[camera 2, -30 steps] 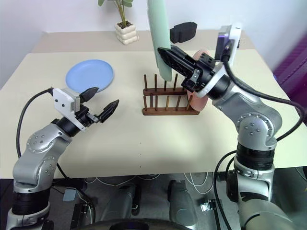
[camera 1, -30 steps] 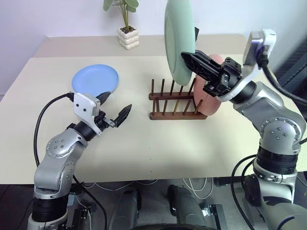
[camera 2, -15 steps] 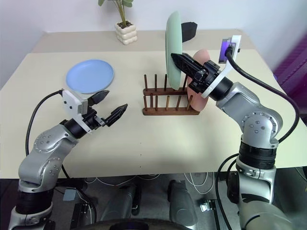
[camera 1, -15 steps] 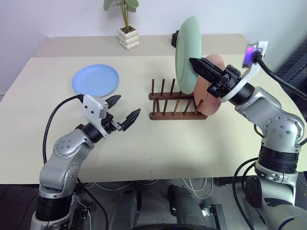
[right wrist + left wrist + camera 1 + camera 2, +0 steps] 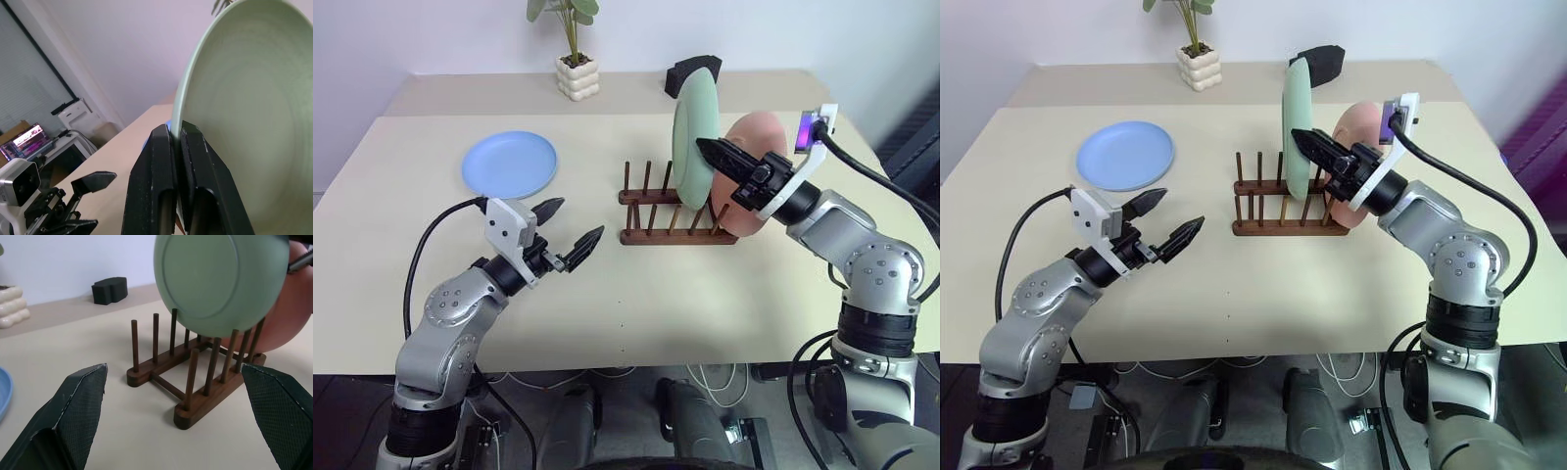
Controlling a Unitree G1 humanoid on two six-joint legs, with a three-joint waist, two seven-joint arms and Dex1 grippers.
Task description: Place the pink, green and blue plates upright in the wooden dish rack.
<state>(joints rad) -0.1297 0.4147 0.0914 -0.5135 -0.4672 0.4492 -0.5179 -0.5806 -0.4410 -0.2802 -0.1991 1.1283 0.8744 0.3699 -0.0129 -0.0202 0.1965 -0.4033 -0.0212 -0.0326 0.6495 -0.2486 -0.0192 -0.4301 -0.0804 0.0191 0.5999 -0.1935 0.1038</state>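
Next, my left gripper takes the blue plate [image 5: 510,164] by its rim [image 5: 473,183] and hands it to my right gripper at the rack, since it lies flat, far from there.
My right gripper [image 5: 703,147] is shut on the rim of the green plate [image 5: 693,137], holding it upright over the wooden dish rack [image 5: 656,211]. The plate's lower edge [image 5: 220,330] is down among the peg tops; I cannot tell whether it rests on the rails. Just to its right, the pink plate [image 5: 759,132] stands upright at the rack's right end. The blue plate [image 5: 509,164] lies flat on the table, back left. My left gripper [image 5: 578,219] hovers open and empty to the left of the rack, in front of the blue plate.
A black block [image 5: 693,73] and a potted plant in a white pot [image 5: 576,73] stand on the raised strip at the back. The beige table [image 5: 636,313] stretches bare in front of the rack. Free pegs [image 5: 154,340] remain left of the green plate.
My right gripper has come down with the green plate, from high above the rack to its pegs, beside the pink plate. The left gripper stays open and has moved a little to the right and toward the front.
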